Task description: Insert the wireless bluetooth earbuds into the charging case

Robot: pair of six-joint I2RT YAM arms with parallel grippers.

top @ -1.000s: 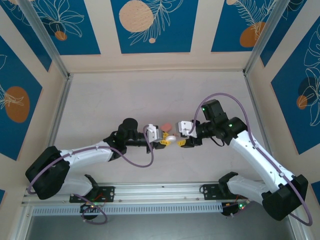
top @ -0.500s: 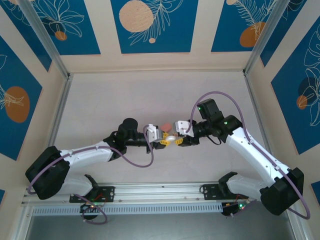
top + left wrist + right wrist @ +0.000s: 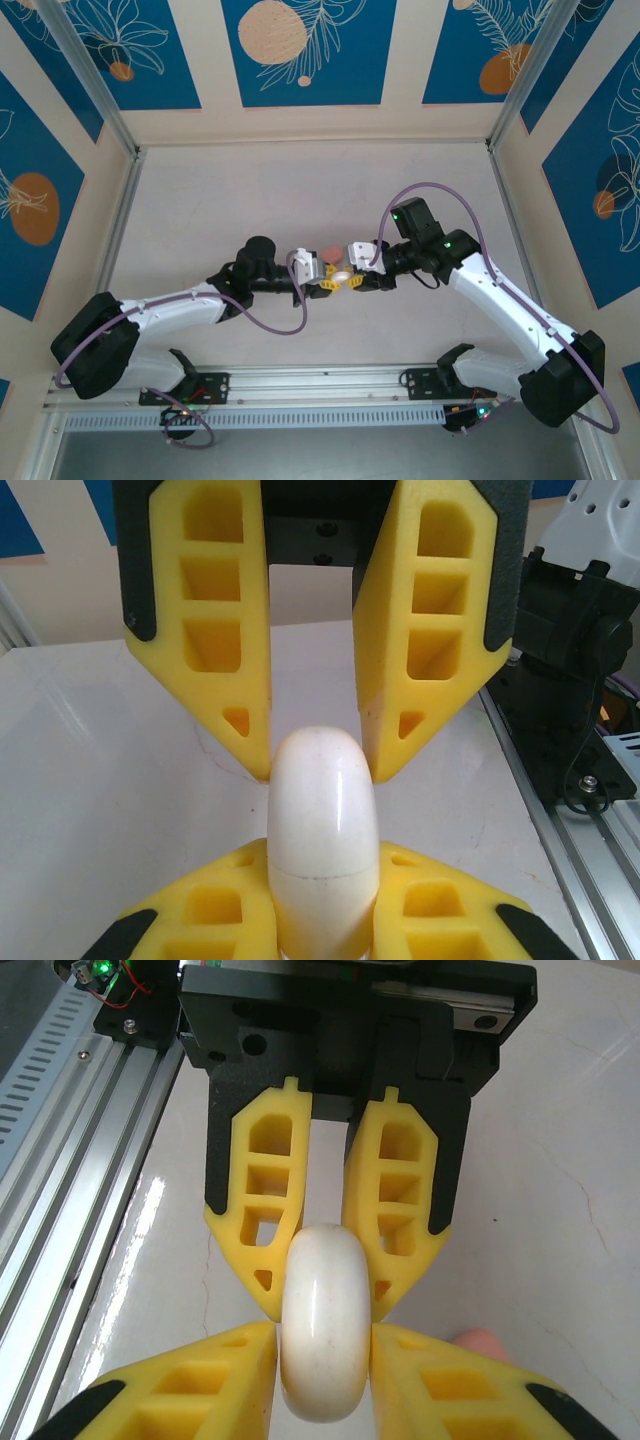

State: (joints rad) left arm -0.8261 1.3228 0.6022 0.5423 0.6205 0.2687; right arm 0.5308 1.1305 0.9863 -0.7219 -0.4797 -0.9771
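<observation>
The white disc point(image 3: 341, 277) is keeping both my grippers busy, so my right gripper should put the disc aside before my left gripper grabs the salmon-pink charging case.
A white round disc point(image 3: 342, 276) with a fine seam around it hangs between both grippers above the table. My left gripper point(image 3: 326, 284) is shut on one end of it point(image 3: 322, 880). My right gripper point(image 3: 358, 281) presses its yellow fingers against both sides of the other end point(image 3: 325, 1360). The salmon-pink charging case point(image 3: 328, 251) lies on the table just behind the grippers, and its edge peeks out beside my right finger point(image 3: 482, 1344). The earbuds are out of view.
An aluminium rail point(image 3: 320, 378) runs along the table's near edge and also shows at the left of the right wrist view point(image 3: 70, 1170). Patterned blue and beige walls point(image 3: 300, 60) enclose the white tabletop point(image 3: 250, 190) on three sides.
My right arm has moved left until its fingers reached the white disc, and they have narrowed onto it. The left gripper has stayed still, holding the disc.
</observation>
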